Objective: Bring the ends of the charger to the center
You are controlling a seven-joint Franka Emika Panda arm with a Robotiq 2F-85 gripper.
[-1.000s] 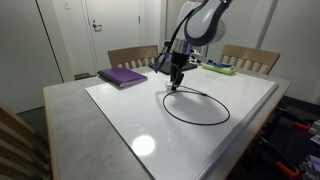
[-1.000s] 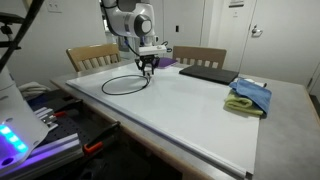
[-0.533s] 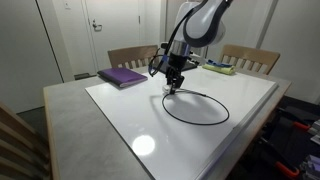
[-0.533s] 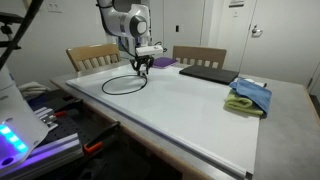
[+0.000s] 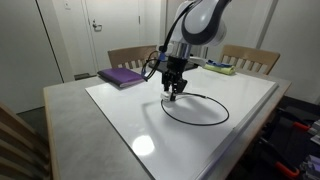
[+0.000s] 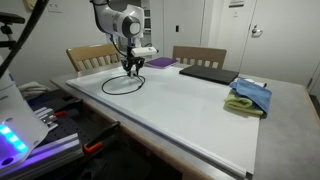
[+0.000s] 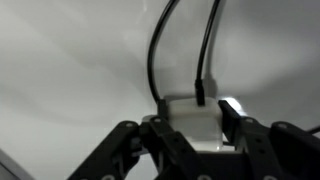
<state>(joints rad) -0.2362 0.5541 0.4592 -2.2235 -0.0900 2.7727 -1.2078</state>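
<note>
The white block [image 7: 196,121] in my gripper is low over the clear white board. I continue to move toward the center [image 5: 180,100] until the block rests there, then let go.
The charger is a thin black cable lying in a loop on the white board, in both exterior views [image 5: 226,110] [image 6: 118,94]. My gripper [image 5: 174,93] [image 6: 130,70] reaches down to the board at the loop's far end. In the wrist view my gripper [image 7: 192,118] is shut on a small white block [image 7: 185,108] at the cable's end. Two black strands [image 7: 155,50] run up from the block, and one black plug tip [image 7: 200,95] sits on top of it. I cannot pick out the other plug tip. The board's center [image 5: 185,115] lies outside the loop.
A purple book [image 5: 123,76] [image 6: 160,62] lies at the board's corner. A dark laptop [image 6: 208,73] lies at the far edge. A blue and green cloth [image 6: 250,97] [image 5: 220,68] sits on the grey table. Wooden chairs [image 5: 250,58] stand behind it.
My gripper has moved along the board with the cable end in it, and the loop has stayed nearly in place.
</note>
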